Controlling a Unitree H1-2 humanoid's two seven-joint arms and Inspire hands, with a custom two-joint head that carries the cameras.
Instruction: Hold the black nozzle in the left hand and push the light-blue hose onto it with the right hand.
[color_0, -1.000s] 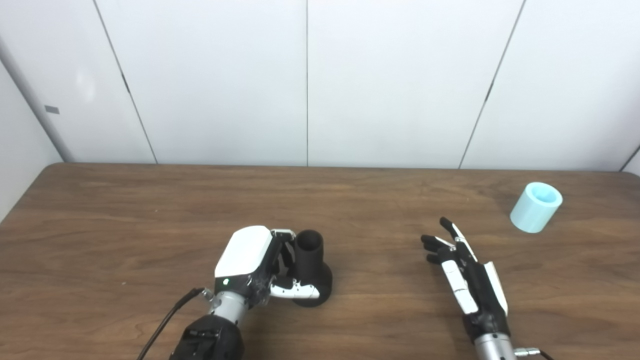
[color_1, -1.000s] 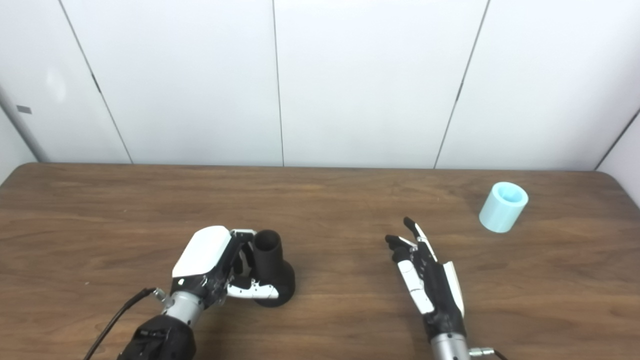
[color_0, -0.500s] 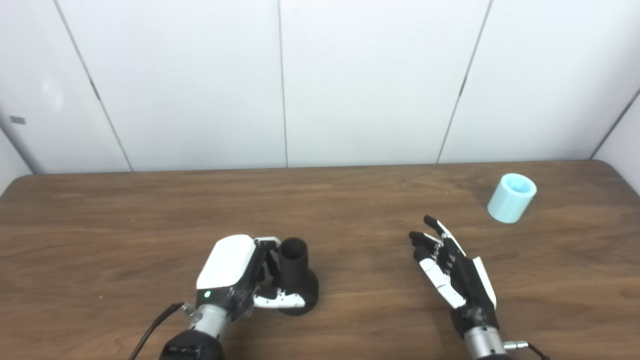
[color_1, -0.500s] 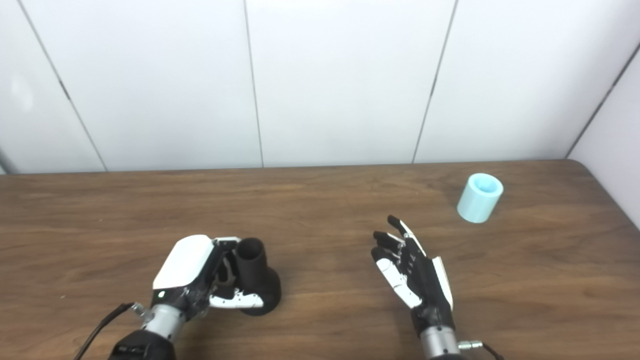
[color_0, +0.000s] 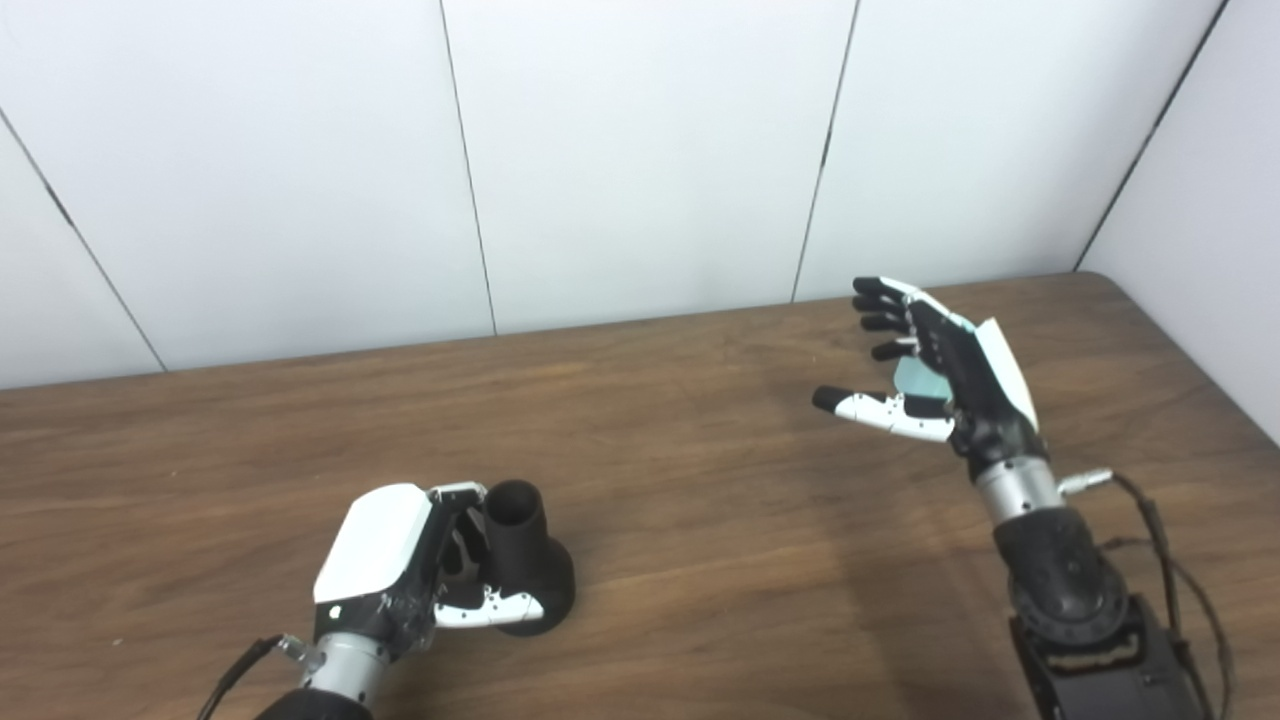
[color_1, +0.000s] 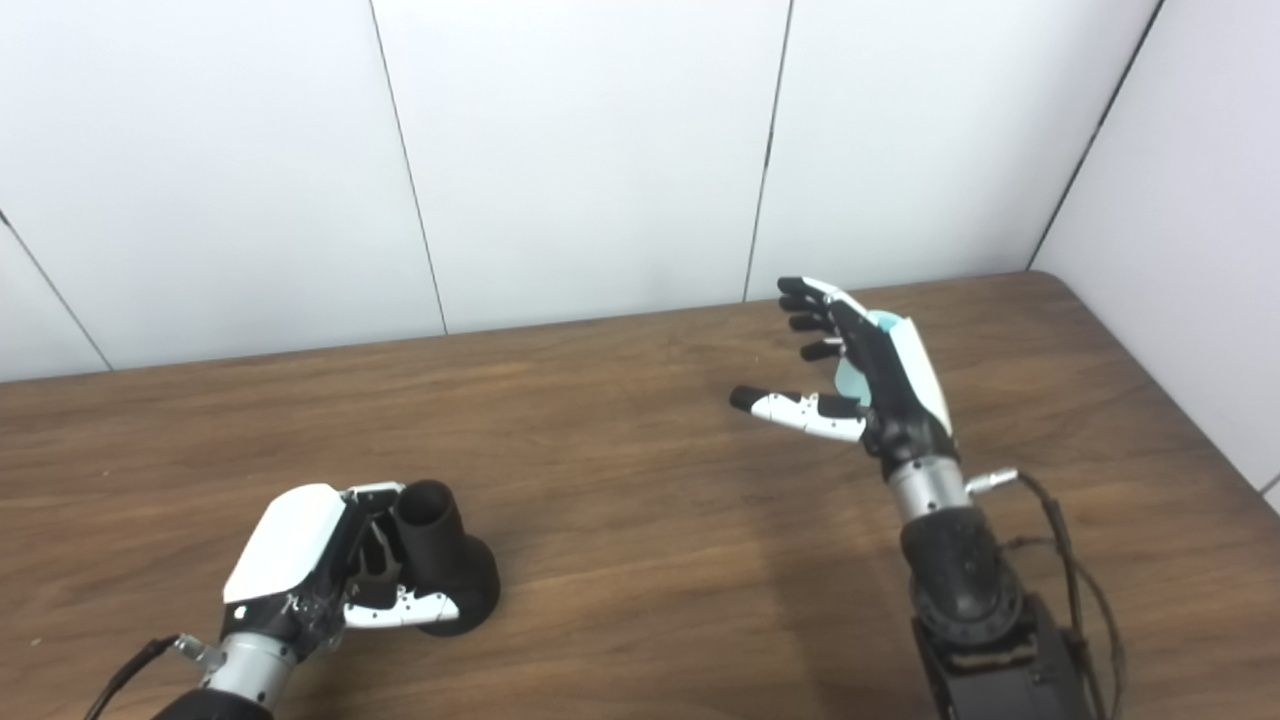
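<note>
I expect the light-blue hose (color_0: 921, 379) to slide down and stop above the nozzle's wide base when I push the hose, because the black nozzle flares (color_0: 547, 546) below its narrow neck.
The black nozzle (color_0: 525, 555) stands upright on the wooden table (color_0: 660, 470), narrow open end up. My left hand (color_0: 400, 560) is shut on the nozzle, fingers and thumb wrapped round it from the left. My right hand (color_0: 925, 370) is raised at the back right, open, fingers spread, thumb out to the left. The light-blue hose (color_0: 915, 378) is a short pale cylinder, mostly hidden behind the right hand's palm; only a sliver shows, also in the right eye view (color_1: 853, 378). I cannot tell whether the hand touches it.
White wall panels (color_0: 640, 150) rise behind the table's far edge. A side wall (color_0: 1200, 200) closes the right. The table's right edge (color_0: 1190, 350) runs close to the right hand. Cables (color_0: 1170, 560) trail off the right wrist.
The camera has swung right. My right hand has risen and moved far back to the right, now in front of the hose. The left hand still holds the nozzle.
</note>
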